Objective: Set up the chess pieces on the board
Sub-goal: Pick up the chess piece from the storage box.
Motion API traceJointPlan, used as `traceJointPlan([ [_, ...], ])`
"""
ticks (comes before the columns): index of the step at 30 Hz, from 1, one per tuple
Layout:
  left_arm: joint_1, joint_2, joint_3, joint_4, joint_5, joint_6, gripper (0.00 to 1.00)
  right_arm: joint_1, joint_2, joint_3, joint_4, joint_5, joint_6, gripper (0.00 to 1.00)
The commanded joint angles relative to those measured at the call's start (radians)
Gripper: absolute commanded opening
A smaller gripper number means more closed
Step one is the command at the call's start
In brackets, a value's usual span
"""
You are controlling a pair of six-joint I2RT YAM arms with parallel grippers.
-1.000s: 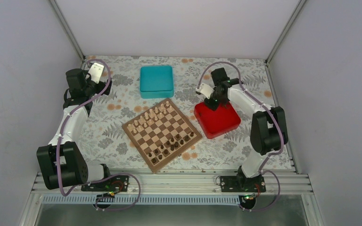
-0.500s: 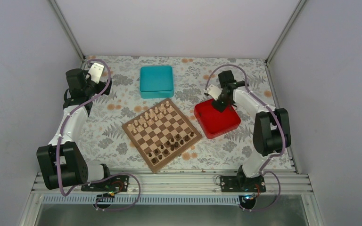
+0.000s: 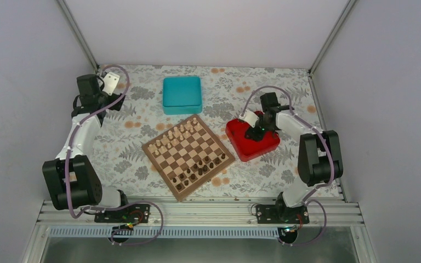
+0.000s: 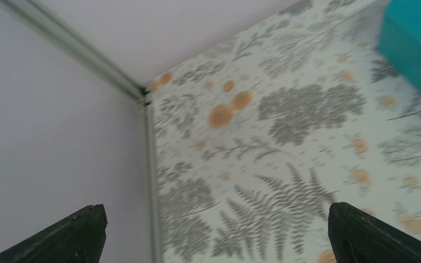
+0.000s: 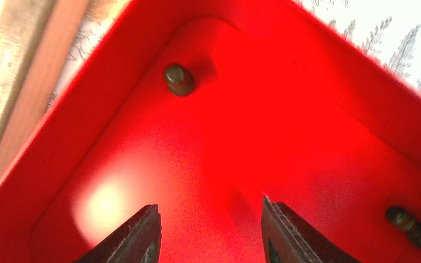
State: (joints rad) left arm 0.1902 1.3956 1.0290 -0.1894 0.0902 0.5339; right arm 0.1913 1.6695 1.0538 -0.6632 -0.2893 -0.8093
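Note:
Only the red tray's bottom [image 5: 211, 224] lies under my right gripper, so I should move left to the dark piece standing [image 5: 179, 80] near the tray's corner and grip the piece's head.
The board [image 3: 171, 167] lies turned on the floral table, with several dark chess pieces [image 3: 204, 164] along its near right side and pale ones at its far left side. My right gripper [image 5: 208, 211] is open and empty, low inside the red tray [image 5: 329, 137], which also shows in the top view [image 3: 267, 143]. One dark piece [image 5: 178, 79] stands near the tray's corner ahead of the fingers. Another dark piece [image 5: 415, 226] lies at the right edge. My left gripper [image 4: 214, 227] is open wide and empty over the far left corner of the table.
A teal square box [image 3: 182, 94] sits behind the board; its corner shows in the left wrist view [image 4: 416, 46]. The enclosure walls and a metal corner post [image 4: 71, 52] stand close to the left gripper. The board's edge [image 5: 11, 93] lies just left of the tray.
My right gripper has moved right and down from the tray's far left edge into the red tray. My left wrist has turned slightly at the far left corner.

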Motion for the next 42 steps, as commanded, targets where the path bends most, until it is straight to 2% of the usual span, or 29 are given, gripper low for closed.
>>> traceJointPlan([
  [1,0.023,-0.016,0.086,-0.122,-0.191,0.068,1.0,-0.022,-0.027,0.002,0.05,-0.151,-0.144,0.48],
  [4,0.038,-0.01,0.171,-0.225,-0.202,0.011,1.0,-0.041,0.008,-0.001,0.09,-0.202,-0.218,0.49],
  [9,0.242,0.023,0.244,-0.267,-0.091,-0.053,1.0,-0.066,0.14,0.069,0.047,-0.276,-0.339,0.49],
  [11,0.283,0.007,0.249,-0.27,-0.042,-0.071,1.0,-0.068,0.162,0.083,0.035,-0.296,-0.394,0.5],
  [18,0.299,-0.002,0.246,-0.277,-0.014,-0.081,1.0,-0.098,0.242,0.153,-0.017,-0.408,-0.595,0.49],
  [25,0.315,-0.014,0.229,-0.279,0.03,-0.085,1.0,-0.117,0.365,0.294,-0.17,-0.452,-0.728,0.47],
  [30,0.322,-0.027,0.224,-0.291,0.085,-0.075,1.0,-0.122,0.356,0.31,-0.261,-0.5,-0.864,0.48],
  [42,0.322,-0.024,0.216,-0.315,0.194,-0.037,1.0,-0.091,0.414,0.39,-0.378,-0.497,-0.932,0.48],
])
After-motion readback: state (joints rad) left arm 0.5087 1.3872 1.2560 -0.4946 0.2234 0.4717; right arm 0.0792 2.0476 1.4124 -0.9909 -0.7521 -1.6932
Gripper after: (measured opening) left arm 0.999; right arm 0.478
